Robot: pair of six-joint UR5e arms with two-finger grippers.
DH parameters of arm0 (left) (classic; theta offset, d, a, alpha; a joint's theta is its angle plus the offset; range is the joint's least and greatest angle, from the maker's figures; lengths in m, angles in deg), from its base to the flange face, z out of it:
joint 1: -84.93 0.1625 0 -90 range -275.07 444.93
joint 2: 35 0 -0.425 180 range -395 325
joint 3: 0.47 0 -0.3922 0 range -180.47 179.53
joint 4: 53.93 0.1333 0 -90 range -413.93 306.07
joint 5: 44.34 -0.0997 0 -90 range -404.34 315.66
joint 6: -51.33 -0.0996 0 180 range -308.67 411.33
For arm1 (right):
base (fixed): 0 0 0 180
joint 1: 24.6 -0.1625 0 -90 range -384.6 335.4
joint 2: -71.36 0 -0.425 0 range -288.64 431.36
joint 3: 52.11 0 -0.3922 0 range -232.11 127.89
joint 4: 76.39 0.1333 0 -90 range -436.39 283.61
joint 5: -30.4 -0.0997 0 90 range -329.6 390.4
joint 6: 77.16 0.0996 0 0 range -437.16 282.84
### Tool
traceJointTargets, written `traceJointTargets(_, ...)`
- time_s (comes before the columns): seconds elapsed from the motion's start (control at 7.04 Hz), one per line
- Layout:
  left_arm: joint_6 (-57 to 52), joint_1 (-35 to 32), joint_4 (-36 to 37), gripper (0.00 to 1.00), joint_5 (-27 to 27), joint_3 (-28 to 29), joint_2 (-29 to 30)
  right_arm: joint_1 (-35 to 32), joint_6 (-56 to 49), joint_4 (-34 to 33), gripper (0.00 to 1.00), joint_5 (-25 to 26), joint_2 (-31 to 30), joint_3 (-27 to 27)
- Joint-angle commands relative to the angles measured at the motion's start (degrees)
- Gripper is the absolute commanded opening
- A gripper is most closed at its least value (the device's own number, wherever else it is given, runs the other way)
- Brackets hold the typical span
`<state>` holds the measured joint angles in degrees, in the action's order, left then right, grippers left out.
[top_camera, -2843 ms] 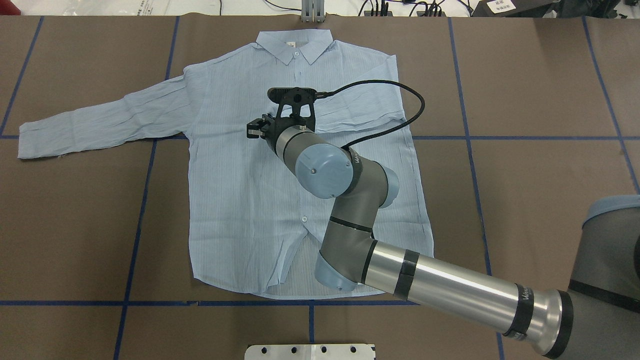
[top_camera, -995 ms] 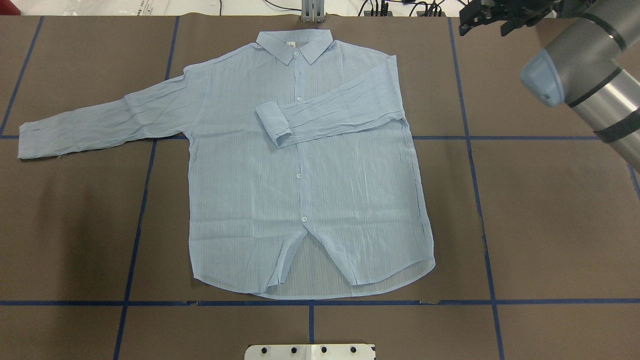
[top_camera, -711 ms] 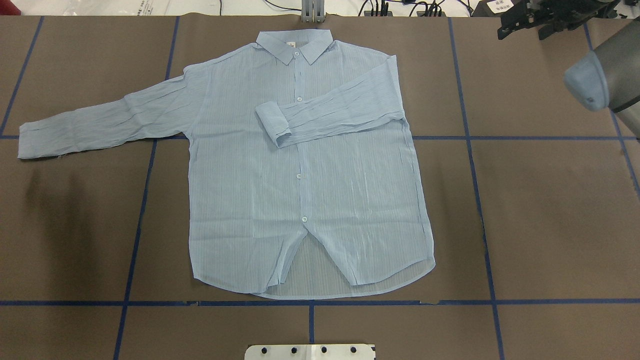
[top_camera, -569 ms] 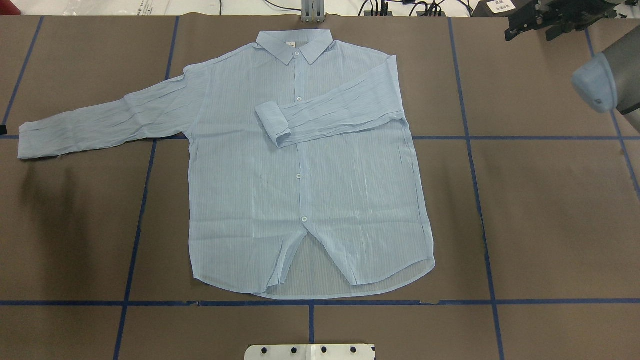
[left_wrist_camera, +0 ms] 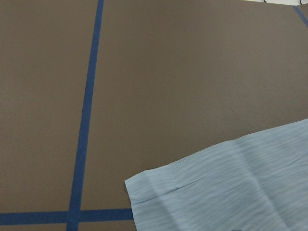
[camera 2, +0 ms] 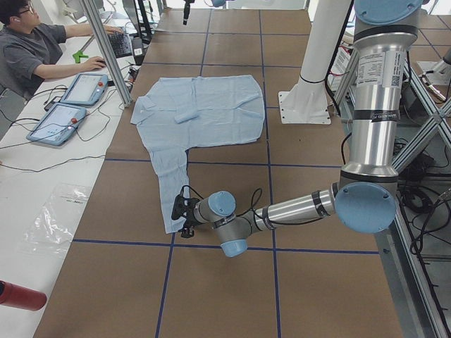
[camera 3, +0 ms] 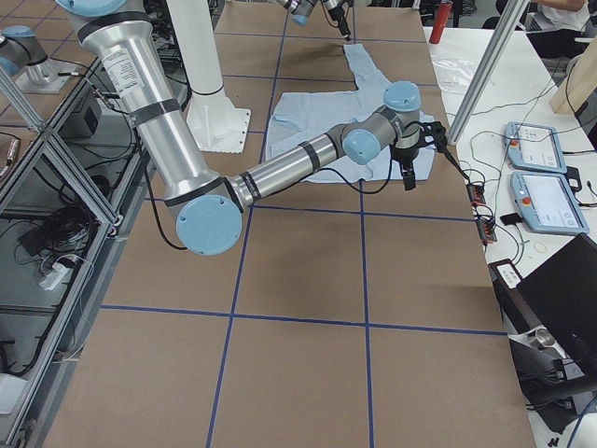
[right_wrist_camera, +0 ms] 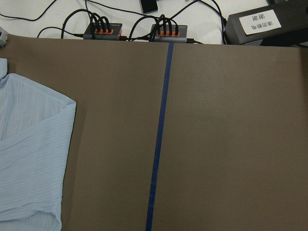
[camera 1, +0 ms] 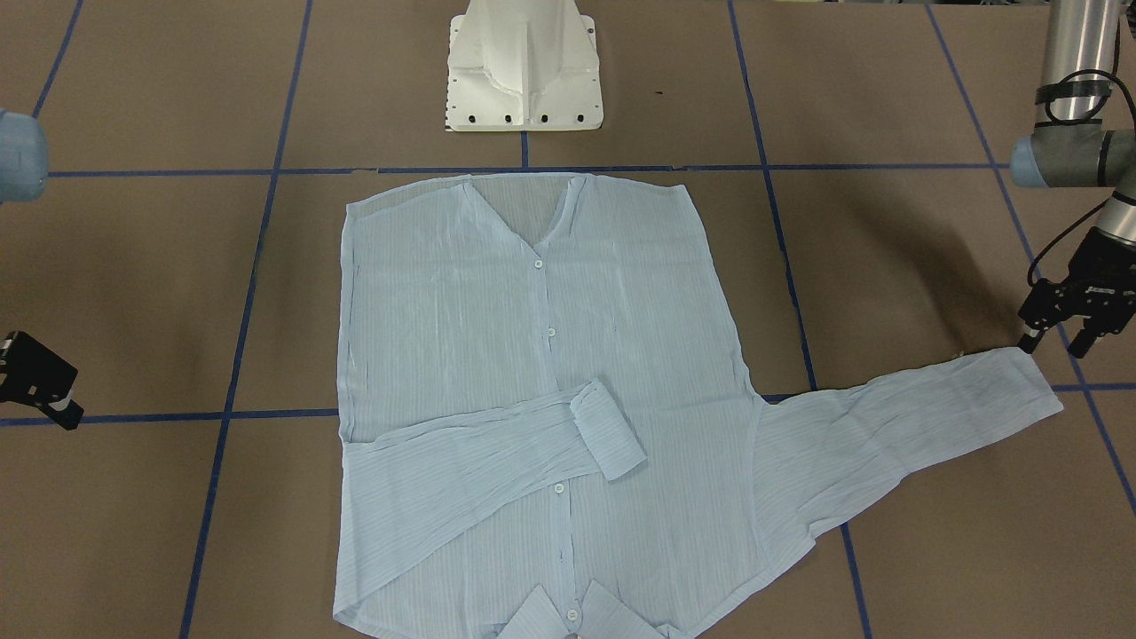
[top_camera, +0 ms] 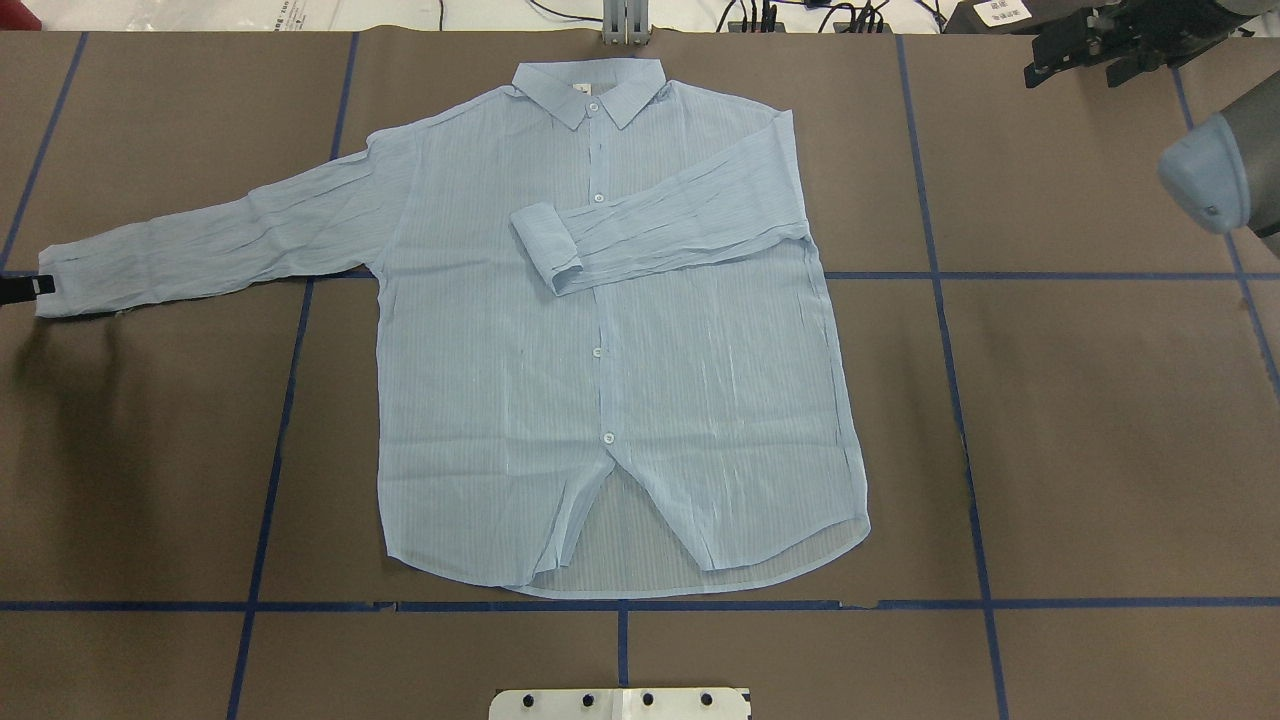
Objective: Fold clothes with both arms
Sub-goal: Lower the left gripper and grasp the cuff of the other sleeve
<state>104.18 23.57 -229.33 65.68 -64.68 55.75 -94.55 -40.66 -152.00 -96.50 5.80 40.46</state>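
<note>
I expect that when I carry the outstretched cuff across the chest, its sleeve (camera 1: 900,433) will cover the rolled cuff, as the sleeve reaches well beyond the shirt's side (camera 1: 757,426).
The pale blue shirt (top_camera: 610,380) lies flat, front up, collar at the far edge. One sleeve is folded across the chest, with its rolled cuff (top_camera: 545,248) near the buttons. The other sleeve (top_camera: 210,245) stretches out to the side. My left gripper (camera 1: 1053,346) is open and hovers at that sleeve's cuff (camera 1: 1021,386); the cuff corner (left_wrist_camera: 159,192) shows in the left wrist view. My right gripper (top_camera: 1085,62) is open and empty, off the shirt at the far right corner. The right wrist view shows the shirt's folded shoulder (right_wrist_camera: 29,144).
The white pedestal base (camera 1: 524,80) stands at the near edge. Blue tape lines (top_camera: 940,275) cross the brown mat. Cable hubs (right_wrist_camera: 103,30) and a black labelled box (right_wrist_camera: 260,21) lie past the far edge. An operator (camera 2: 35,53) sits by two tablets.
My right arm let go of the folded sleeve at the chest and drew back to the far right corner. My left gripper has come in at the outstretched sleeve's cuff.
</note>
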Motion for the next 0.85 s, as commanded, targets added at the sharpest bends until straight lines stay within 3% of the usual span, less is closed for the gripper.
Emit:
traceJointTargets(0.0,0.06,2.46,-0.12,0.88,-0.34,0.22,0.04,0.0,-0.12,0.02,1.0,0.24,-0.27,0.07)
traceJointTargets(0.28,-0.03,2.73,-0.3,0.85,-0.43,0.65,-0.04,0.0,-0.38,0.02,1.0,0.25,-0.27,0.07)
traceJointTargets(0.57,-0.03,2.82,-0.21,0.76,-0.43,0.92,-0.05,0.0,-0.38,0.02,1.0,0.33,-0.18,-0.02)
traceJointTargets(0.71,-0.11,2.73,-0.21,0.64,-0.43,1.18,-0.05,0.0,-0.38,0.02,1.0,0.33,-0.18,-0.02)
